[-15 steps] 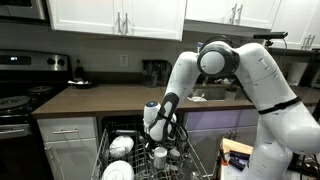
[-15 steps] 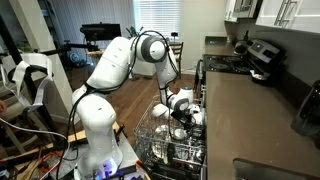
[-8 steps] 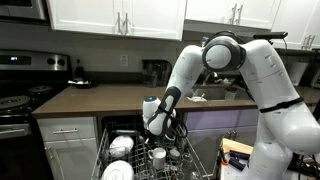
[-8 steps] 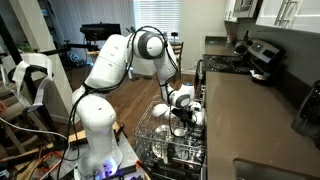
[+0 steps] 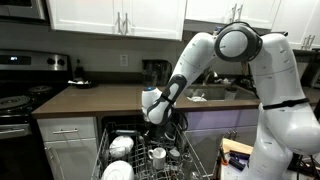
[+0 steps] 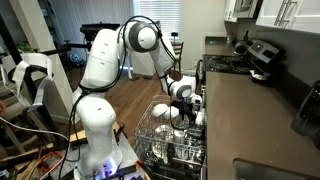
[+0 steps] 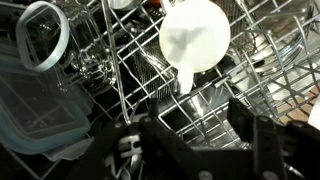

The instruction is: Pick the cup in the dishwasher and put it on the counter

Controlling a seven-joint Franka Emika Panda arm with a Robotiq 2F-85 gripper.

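My gripper's fingers are short of the cup's handle, with only rack wires in the gap (image 7: 198, 112), so next I move my gripper down around the handle (image 7: 186, 80) before I close it.
The cup (image 7: 195, 35) is a small white mug seen from above in the wrist view, mouth down, handle toward the camera, standing in the dishwasher's grey wire rack (image 7: 150, 75). In an exterior view the cup (image 5: 158, 155) sits in the rack (image 5: 192, 160), directly below my gripper (image 5: 161, 117). The gripper (image 6: 187, 102) hangs a short way above the rack (image 6: 158, 140). My gripper (image 7: 197, 112) is open, its dark fingers (image 7: 246, 112) apart, with only rack wires showing between them. The dark brown counter (image 5: 100, 98) runs behind the dishwasher and also shows in an exterior view (image 6: 250, 110).
White bowls and plates (image 5: 120, 148) stand in the rack beside the cup. A clear round lid (image 7: 42, 38) and a clear plastic container (image 7: 35, 125) lie in the rack. A stove (image 5: 15, 100) adjoins the counter, and a dark appliance (image 5: 155, 72) stands at its back.
The gripper has opened from shut and risen out of the rack. The cup has stayed in the rack below it.
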